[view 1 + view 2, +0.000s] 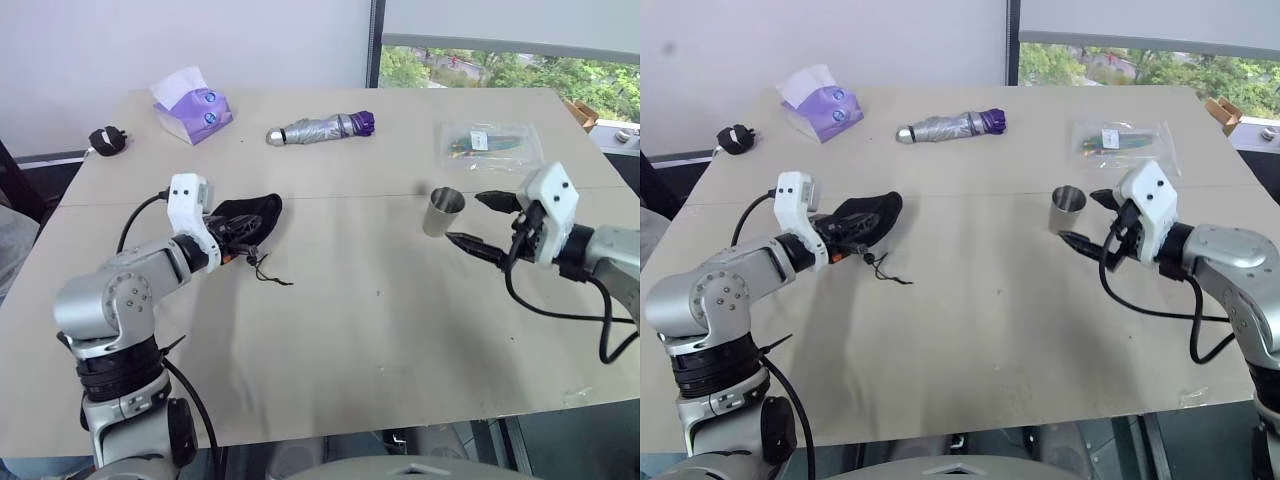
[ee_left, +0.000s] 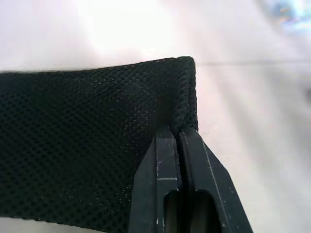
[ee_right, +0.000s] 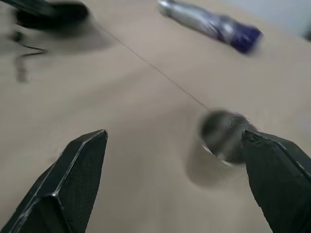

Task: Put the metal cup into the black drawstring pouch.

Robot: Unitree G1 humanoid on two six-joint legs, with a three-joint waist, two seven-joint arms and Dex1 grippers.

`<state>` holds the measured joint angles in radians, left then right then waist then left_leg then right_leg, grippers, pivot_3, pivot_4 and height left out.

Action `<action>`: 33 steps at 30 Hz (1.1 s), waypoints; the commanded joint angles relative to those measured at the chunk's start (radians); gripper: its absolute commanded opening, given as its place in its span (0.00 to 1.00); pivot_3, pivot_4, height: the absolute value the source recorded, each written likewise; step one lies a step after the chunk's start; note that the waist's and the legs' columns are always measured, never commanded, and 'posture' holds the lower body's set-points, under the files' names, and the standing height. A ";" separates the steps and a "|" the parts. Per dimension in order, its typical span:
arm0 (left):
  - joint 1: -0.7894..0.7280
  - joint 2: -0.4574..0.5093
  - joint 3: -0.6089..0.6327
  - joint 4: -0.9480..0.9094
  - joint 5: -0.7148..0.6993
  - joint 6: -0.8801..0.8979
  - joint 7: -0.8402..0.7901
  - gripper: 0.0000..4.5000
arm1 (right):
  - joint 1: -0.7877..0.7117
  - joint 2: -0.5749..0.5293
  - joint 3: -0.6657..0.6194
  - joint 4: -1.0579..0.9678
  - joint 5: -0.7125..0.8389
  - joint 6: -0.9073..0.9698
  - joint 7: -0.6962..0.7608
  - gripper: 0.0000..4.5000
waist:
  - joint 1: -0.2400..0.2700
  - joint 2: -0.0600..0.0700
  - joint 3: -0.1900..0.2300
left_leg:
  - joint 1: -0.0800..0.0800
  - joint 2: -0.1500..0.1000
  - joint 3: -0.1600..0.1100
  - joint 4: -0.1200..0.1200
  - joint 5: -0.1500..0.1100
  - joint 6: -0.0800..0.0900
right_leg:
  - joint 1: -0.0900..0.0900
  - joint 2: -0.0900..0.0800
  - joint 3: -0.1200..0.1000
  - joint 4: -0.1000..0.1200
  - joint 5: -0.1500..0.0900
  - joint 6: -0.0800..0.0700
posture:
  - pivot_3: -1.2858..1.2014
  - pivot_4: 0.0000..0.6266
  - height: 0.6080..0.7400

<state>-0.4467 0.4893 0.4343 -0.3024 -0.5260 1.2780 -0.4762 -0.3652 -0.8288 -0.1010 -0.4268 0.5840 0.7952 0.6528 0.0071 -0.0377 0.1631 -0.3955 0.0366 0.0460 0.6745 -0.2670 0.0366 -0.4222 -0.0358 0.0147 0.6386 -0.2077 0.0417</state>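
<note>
The thin black cord [image 1: 275,280] hangs from a small dark knob [image 3: 17,36] by the pouch, so the cord will come out much longer when I pull it.
The black drawstring pouch [image 1: 248,216] is at the left of the table, its cord [image 1: 266,270] trailing onto the tabletop. My left gripper [image 1: 226,236] is shut on the pouch; in the left wrist view its fingers [image 2: 167,160] pinch the mesh fabric [image 2: 87,136] at a corner. The metal cup [image 1: 443,212] stands upright right of centre, mouth up. My right gripper [image 1: 468,220] is open just right of the cup, not touching it. The right wrist view shows the cup [image 3: 222,137] ahead, close to the inner side of one finger [image 3: 277,174].
A folded silver-and-purple umbrella [image 1: 320,128] lies at the back centre. A purple tissue pack [image 1: 192,108] and a black plug adapter [image 1: 106,140] sit back left. A clear plastic bag [image 1: 490,143] lies back right. Bare table [image 1: 380,330] stretches between the arms.
</note>
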 commanded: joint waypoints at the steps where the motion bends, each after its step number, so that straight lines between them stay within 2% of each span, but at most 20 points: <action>1: -0.012 -0.016 0.019 -0.065 -0.077 0.039 0.004 0.01 | -0.121 -0.002 0.020 0.113 -0.016 0.091 -0.019 1.00 | -0.002 0.000 0.000 | 0.000 0.000 0.000 0.000 0.000 0.000 | 0.000 0.000 0.000 0.000 0.000 0.000 | 0.52 0.24 1.00; 4: -0.005 -0.037 0.017 -0.090 -0.101 0.051 0.030 0.01 | -0.248 0.009 0.057 0.260 -0.030 0.144 0.004 1.00 | -0.006 0.000 0.000 | 0.000 0.000 0.000 0.000 0.000 0.000 | 0.000 0.001 0.000 0.000 0.000 0.000 | 0.52 0.24 1.00; 8: 0.048 -0.010 -0.094 -0.149 -0.054 -0.027 0.049 0.01 | -0.448 0.053 0.122 0.496 -0.076 0.204 0.021 1.00 | -0.015 0.000 0.000 | -0.001 0.000 0.000 -0.001 0.000 0.000 | 0.000 0.001 0.001 -0.001 0.000 0.000 | 0.52 0.24 1.00; 11: 0.068 -0.018 -0.129 -0.188 -0.050 -0.077 0.060 0.01 | -0.587 0.096 0.200 0.686 -0.146 0.210 0.050 1.00 | -0.020 0.000 0.000 | -0.001 0.000 0.001 -0.001 0.000 0.000 | -0.001 0.000 0.002 -0.001 0.000 0.000 | 0.52 0.24 1.00; 19: 0.093 -0.047 -0.139 -0.272 -0.054 -0.093 0.138 0.01 | -0.713 0.122 0.407 0.944 -0.336 0.095 0.225 1.00 | -0.017 0.001 0.000 | -0.003 0.000 0.000 -0.004 0.000 0.000 | -0.001 -0.001 0.001 -0.005 0.000 0.000 | 0.52 0.24 1.00; 22: 0.101 -0.048 -0.135 -0.285 -0.061 -0.092 0.150 0.00 | -0.734 0.134 0.446 1.022 -0.410 0.013 0.255 0.82 | -0.019 0.001 0.000 | -0.003 0.000 0.001 -0.004 0.000 0.000 | -0.001 -0.002 0.001 -0.005 0.000 0.000 | 0.52 0.24 1.00; 26: 0.111 -0.056 -0.103 -0.273 -0.088 -0.113 0.135 0.00 | -0.740 0.147 0.431 1.044 -0.446 -0.060 0.297 0.39 | -0.019 0.001 0.001 | -0.003 0.000 0.000 -0.004 0.000 -0.001 | -0.001 -0.002 0.001 -0.005 0.000 0.000 | 0.52 0.24 1.00; 27: 0.112 -0.054 -0.102 -0.266 -0.093 -0.131 0.123 0.00 | -0.728 0.143 0.420 1.023 -0.446 -0.073 0.311 0.23 | -0.019 0.001 0.001 | -0.003 0.000 0.000 -0.004 0.000 -0.001 | -0.001 -0.002 0.000 -0.005 0.000 0.000 | 0.52 0.24 1.00; 29: 0.108 -0.079 -0.071 -0.242 -0.132 -0.165 0.100 0.00 | -0.695 0.132 0.388 0.966 -0.426 -0.072 0.332 0.06 | -0.019 0.001 0.001 | -0.003 0.000 0.000 -0.004 0.001 -0.002 | -0.001 -0.002 0.000 -0.005 0.000 0.000 | 0.52 0.24 1.00; 30: 0.108 -0.084 -0.061 -0.233 -0.147 -0.181 0.086 0.00 | -0.683 0.131 0.373 0.943 -0.419 -0.065 0.336 0.00 | -0.019 0.001 0.000 | -0.002 0.000 0.000 -0.004 0.001 -0.002 | -0.001 -0.002 0.000 -0.005 0.000 0.000 | 0.52 0.24 1.00; 33: 0.098 -0.069 -0.052 -0.200 -0.178 -0.152 0.087 0.00 | -0.612 0.135 0.272 0.815 -0.339 0.027 0.333 0.00 | -0.016 0.001 0.000 | -0.002 0.000 0.000 -0.004 0.000 -0.001 | -0.001 -0.003 0.000 -0.004 0.001 0.000 | 0.52 0.24 1.00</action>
<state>-0.3364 0.4052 0.3586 -0.5040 -0.6744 1.1299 -0.3770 -1.0037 -0.6837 0.2524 0.4714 0.1908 0.7824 0.9877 -0.0087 -0.0365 0.1635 -0.3975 0.0363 0.0455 0.6706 -0.2668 0.0359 -0.4229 -0.0391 0.0144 0.6351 -0.2072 0.0413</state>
